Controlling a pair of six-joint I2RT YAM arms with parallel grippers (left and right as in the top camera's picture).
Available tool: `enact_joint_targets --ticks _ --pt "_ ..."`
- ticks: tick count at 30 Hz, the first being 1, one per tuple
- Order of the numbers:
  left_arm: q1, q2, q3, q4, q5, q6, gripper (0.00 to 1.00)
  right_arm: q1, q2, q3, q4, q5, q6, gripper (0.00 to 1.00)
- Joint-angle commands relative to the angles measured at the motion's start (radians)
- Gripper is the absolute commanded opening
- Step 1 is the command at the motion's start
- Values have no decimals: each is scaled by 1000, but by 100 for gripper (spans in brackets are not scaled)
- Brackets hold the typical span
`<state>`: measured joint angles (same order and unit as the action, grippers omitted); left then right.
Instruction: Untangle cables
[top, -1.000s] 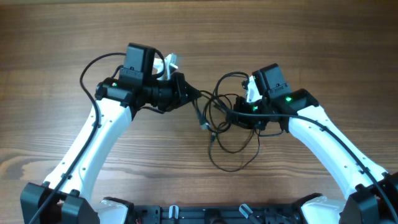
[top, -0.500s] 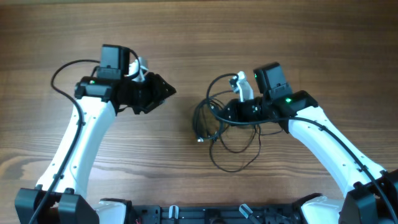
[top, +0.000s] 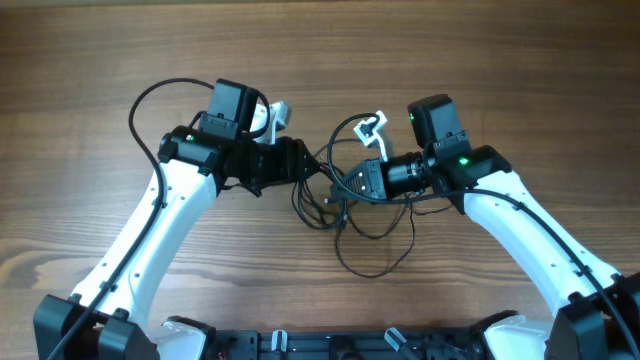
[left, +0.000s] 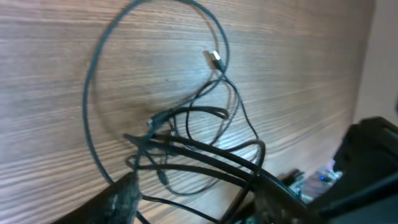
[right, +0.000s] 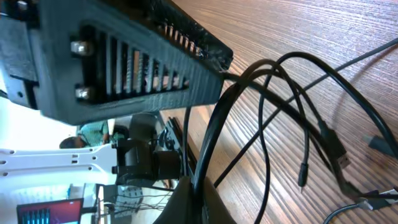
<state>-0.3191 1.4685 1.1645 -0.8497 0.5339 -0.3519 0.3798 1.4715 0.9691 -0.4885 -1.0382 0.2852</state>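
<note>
My right gripper should pull its cables over the open wood (top: 385, 90) and then take a single cable, because it is holding several strands of cable bunched (right: 217, 127) beside my left gripper.
The cables (top: 330, 200) are a knot of thin black cords at mid-table, with one loop (top: 378, 272) trailing toward the near edge. My left gripper (top: 308, 165) is at the knot's left side. In the left wrist view it is open (left: 199, 208), several strands (left: 186, 146) run between its fingers, and a silver-tipped plug (left: 214, 58) lies beyond on the wood. My right gripper (top: 352, 188) is at the knot's right side. The right wrist view shows it shut (right: 194, 202) on several black cable (right: 214, 137) strands, with small plugs (right: 303, 174) hanging close by.
The wooden table (top: 120, 60) runs on all sides of the knot. In the right wrist view the left gripper's black body (right: 124, 62) looms close above the held cable. Thick black arm cables (top: 150, 100) arc beside each arm. A black base rail (top: 330, 345) lines the near edge.
My left gripper opened, swung away to the left, then came back to the knot with its jaws around strands. The right gripper shifted left, still shut on its cable, and the knot bunched up.
</note>
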Motion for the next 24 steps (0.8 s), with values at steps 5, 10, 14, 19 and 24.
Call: enact_joint_targets --ticks 5,10,14,19,24 --pt "-4 -15 -59 -4 -58 16 44 0 11 4 18 58 58 4" --pt "-4 -15 -146 25 -57 13 42 0 11 4 81 2 106 4" --pt "-4 -14 -171 56 -57 4 54 0 11 4 179 -148 142 4" --pt "-4 -14 -172 82 -57 4 54 0 11 4 287 -274 184 4" --pt "-4 -14 -172 83 -56 4 54 0 11 4 603 -324 413 4"
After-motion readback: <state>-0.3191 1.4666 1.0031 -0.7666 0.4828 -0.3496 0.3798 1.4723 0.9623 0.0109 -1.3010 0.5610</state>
